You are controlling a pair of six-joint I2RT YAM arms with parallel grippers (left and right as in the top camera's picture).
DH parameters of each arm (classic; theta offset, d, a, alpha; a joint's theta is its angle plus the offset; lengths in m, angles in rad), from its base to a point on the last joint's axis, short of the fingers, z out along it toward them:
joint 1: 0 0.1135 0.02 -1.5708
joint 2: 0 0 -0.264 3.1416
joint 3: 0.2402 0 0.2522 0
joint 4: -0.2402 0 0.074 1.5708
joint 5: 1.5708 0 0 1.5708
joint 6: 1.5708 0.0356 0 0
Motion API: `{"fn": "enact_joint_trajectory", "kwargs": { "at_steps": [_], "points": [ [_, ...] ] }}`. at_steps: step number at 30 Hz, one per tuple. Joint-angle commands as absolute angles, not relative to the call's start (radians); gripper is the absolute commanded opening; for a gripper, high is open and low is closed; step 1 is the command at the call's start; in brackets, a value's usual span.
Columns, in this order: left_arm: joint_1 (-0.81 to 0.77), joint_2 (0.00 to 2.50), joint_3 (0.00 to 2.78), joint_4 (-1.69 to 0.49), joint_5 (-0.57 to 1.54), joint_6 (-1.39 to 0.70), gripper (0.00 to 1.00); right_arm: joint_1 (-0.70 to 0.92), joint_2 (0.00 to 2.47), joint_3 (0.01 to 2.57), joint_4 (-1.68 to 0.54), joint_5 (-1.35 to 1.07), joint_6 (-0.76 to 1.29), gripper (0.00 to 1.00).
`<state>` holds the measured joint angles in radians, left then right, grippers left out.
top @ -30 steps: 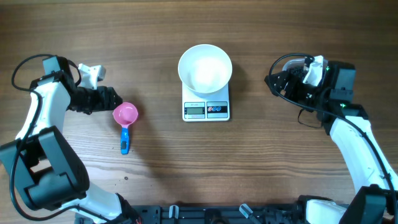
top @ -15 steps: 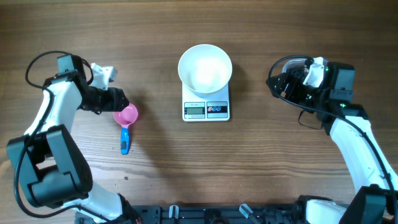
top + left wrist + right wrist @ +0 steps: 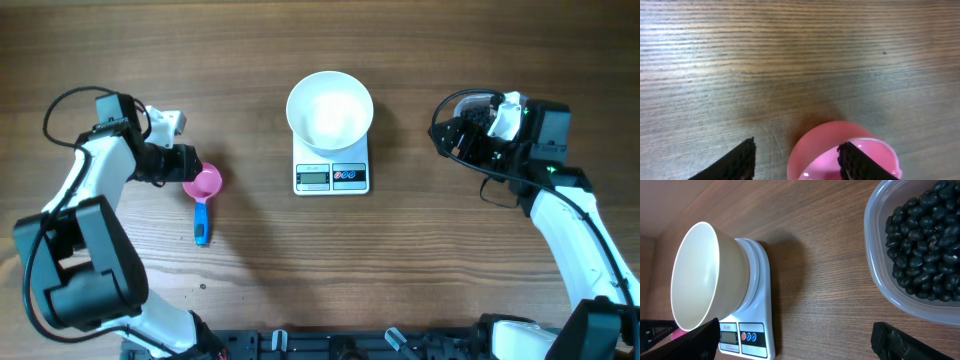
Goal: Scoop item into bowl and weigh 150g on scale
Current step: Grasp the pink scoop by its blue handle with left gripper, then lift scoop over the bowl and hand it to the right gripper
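Observation:
The scoop (image 3: 206, 181) is on the other side of the scale from the tub, so my left gripper should pick up the scoop by its rim and hold out the blue handle (image 3: 202, 225) to my right gripper.
The white bowl (image 3: 330, 110) stands empty on the white scale (image 3: 332, 176) at the table's middle; both also show in the right wrist view, the bowl (image 3: 700, 275) on the scale (image 3: 752, 330). The item, black beans (image 3: 925, 245), fills a clear tub (image 3: 875, 255) seen in the right wrist view and, partly hidden by the right gripper, in the overhead view. A pink scoop (image 3: 203, 182) with a blue handle lies left of the scale. My left gripper (image 3: 190, 168) is open astride the scoop's rim (image 3: 840, 135): one finger (image 3: 855, 160) inside the cup, the other (image 3: 740, 160) outside it. My right gripper (image 3: 442, 133) hangs wide open and empty.
Bare wooden tabletop (image 3: 300, 260) lies between the scoop and the scale and along the front. The tub shows only partly in the overhead view, where the right gripper covers most of it.
My left gripper has moved right onto the pink scoop's cup and its jaws have narrowed. The right arm, bowl and scale have not moved.

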<state>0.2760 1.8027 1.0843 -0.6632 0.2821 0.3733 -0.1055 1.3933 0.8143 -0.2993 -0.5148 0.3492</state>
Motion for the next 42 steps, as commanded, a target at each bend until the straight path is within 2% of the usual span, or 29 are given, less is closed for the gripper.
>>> {"fn": "enact_joint_trajectory", "kwargs": {
  "at_steps": [1, 3, 7, 14, 16, 19, 24, 35, 42],
  "points": [
    [0.279, 1.853, 1.053, -0.649, 0.298, 0.355, 0.43, -0.104, 1.404, 0.824, -0.303, -0.493, 0.332, 0.99],
    [0.279, 1.853, 1.053, -0.648, 0.298, 0.355, 0.33, -0.104, 1.404, 0.824, -0.303, -0.493, 0.332, 0.99],
    [0.279, 1.853, 1.053, -0.645, 0.298, 0.355, 0.04, -0.104, 1.404, 0.824, -0.304, -0.493, 0.333, 0.99],
    [0.279, 1.829, 1.105, -0.643, 0.299, 0.2, 0.04, -0.098, 1.404, 0.825, -0.3, -0.52, 0.314, 0.99],
    [0.279, 1.816, 1.134, -0.642, 0.299, 0.112, 0.04, -0.082, 1.404, 0.825, -0.285, -0.54, 0.283, 0.95],
    [0.273, 1.792, 1.188, -0.642, 0.358, -0.107, 0.04, -0.027, 1.403, 0.853, -0.266, -0.585, 0.282, 0.91],
    [0.245, 1.755, 1.235, -0.597, 0.463, -0.393, 0.04, 0.081, 1.403, 0.949, -0.267, -0.605, 0.308, 0.91],
    [0.17, 1.687, 1.247, -0.409, 0.671, -0.937, 0.04, 0.268, 1.404, 1.167, -0.23, -0.63, 0.377, 0.85],
    [0.044, 1.687, 1.247, -0.326, 0.684, -1.072, 0.04, 0.361, 1.422, 1.172, -0.144, -0.627, 0.423, 0.83]
  ]
}}
